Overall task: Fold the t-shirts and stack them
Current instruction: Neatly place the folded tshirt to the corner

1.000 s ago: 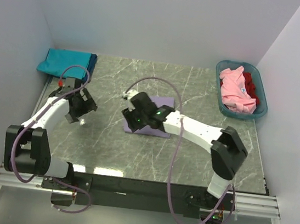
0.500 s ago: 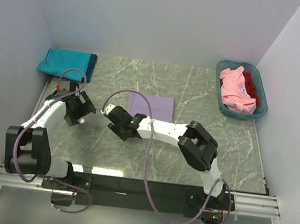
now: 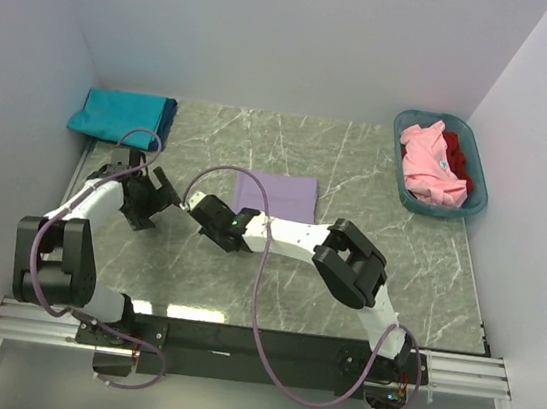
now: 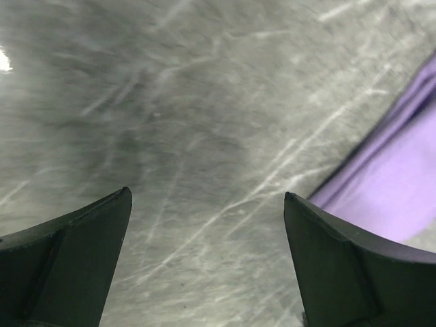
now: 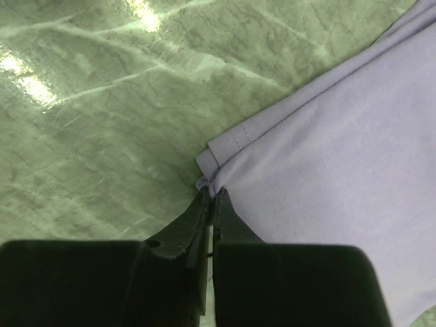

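I should use my left gripper, because my right gripper is holding the lavender t-shirt's corner (image 5: 212, 167) far from the teal t-shirt. My left gripper should take its folded edge (image 3: 236, 188) and carry it there.
A folded lavender t-shirt (image 3: 277, 194) (image 5: 340, 170) lies flat on the middle of the table. My right gripper (image 3: 223, 216) (image 5: 212, 195) is at its near left corner, shut on the cloth's folded edge. Just left of it, my left gripper (image 3: 153, 199) (image 4: 206, 194) hovers open over bare table, with the lavender t-shirt's edge (image 4: 395, 184) at the right of its view. Folded teal (image 3: 116, 114) and dark blue (image 3: 170, 112) t-shirts sit at the back left. Pink (image 3: 428, 164) and red (image 3: 459, 158) t-shirts lie in the basket.
The teal-blue plastic basket (image 3: 476, 201) stands at the back right by the wall. White walls close in the marble table (image 3: 359, 165) on three sides. My right arm's elbow (image 3: 349, 263) is bent over the table's near middle.
My right gripper drew back left off the lavender t-shirt to its near left corner and shut on it. My left gripper drifted slightly right, still open.
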Controlling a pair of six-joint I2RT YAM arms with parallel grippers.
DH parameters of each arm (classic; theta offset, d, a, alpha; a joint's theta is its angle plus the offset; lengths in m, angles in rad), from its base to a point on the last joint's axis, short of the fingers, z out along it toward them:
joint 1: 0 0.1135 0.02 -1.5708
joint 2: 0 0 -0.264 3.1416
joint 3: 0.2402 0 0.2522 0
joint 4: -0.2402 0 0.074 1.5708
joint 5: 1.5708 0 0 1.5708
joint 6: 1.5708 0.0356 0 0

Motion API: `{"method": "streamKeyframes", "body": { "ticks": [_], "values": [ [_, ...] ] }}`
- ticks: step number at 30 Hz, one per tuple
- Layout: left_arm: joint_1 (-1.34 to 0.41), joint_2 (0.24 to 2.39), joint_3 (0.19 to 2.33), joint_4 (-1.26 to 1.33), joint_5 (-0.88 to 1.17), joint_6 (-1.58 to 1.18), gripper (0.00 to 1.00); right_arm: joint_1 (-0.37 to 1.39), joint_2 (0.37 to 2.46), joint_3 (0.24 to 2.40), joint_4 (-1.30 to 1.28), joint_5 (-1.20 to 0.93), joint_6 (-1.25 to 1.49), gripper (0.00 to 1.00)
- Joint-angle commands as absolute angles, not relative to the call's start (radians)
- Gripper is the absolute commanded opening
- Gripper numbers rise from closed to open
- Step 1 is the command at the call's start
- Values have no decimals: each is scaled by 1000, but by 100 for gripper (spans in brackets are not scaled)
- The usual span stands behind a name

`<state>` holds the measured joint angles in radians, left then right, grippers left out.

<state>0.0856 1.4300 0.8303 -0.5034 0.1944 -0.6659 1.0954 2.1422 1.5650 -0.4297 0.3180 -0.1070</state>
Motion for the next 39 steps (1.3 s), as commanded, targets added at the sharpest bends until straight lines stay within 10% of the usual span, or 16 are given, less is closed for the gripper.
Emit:
{"method": "streamKeyframes", "body": {
  "ticks": [1,32,39],
  "values": [
    [69,1454,847,-449,294,-670,99,1101,2054,1539,-387,305,-98,0],
    [-281,1732,828,-45,416,-1091,99,1011,1833,1385,-250,141,63,0],
    [-310,1779,850,-52,388,-1083,61,1003,1825,1373,-244,124,78,0]
  ]
}}
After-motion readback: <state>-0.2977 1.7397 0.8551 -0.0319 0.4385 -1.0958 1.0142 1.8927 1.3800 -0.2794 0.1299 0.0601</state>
